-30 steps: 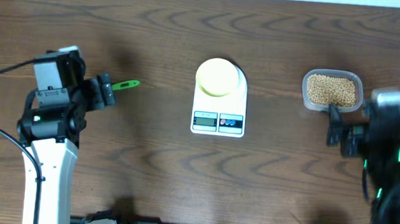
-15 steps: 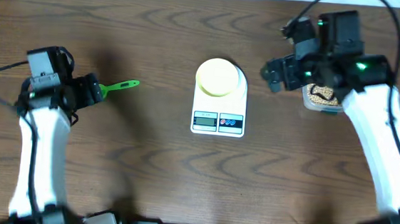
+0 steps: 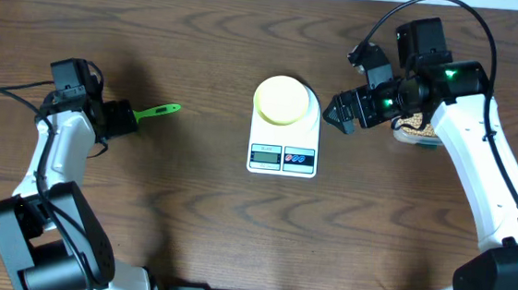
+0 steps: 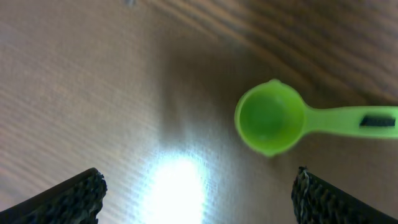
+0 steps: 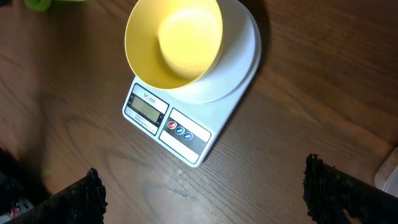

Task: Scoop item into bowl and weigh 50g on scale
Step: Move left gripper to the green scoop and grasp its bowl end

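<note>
The green scoop (image 3: 158, 110) is a long way from my right gripper and the beans. Next, my left gripper grabs the scoop's cup (image 4: 270, 118) and passes the scoop's handle across.
The pale yellow-green bowl (image 3: 280, 99) stands empty on the white scale (image 3: 282, 156) at the table's middle; both also show in the right wrist view, the bowl (image 5: 174, 40) on the scale (image 5: 186, 132). The beans (image 3: 416, 127) lie in a clear tub, mostly hidden behind my right arm. My right gripper (image 3: 340, 114) is open and empty, just right of the scale, above bare table (image 5: 202, 196). A green scoop (image 3: 155, 111) lies on the table at left. My left gripper (image 3: 122, 118) is open and empty, just short of the scoop's cup (image 4: 272, 118).
The clear tub's corner (image 5: 390, 174) shows at the right edge of the right wrist view. The scoop's handle (image 4: 367, 119) points away from my left gripper, toward the scale. The left arm's cable (image 3: 4, 90) runs off the left edge.
My right arm has swung up from the front right, over the tub, and now reaches left toward the scale. My left arm has come down, its gripper still at the scoop's cup end.
</note>
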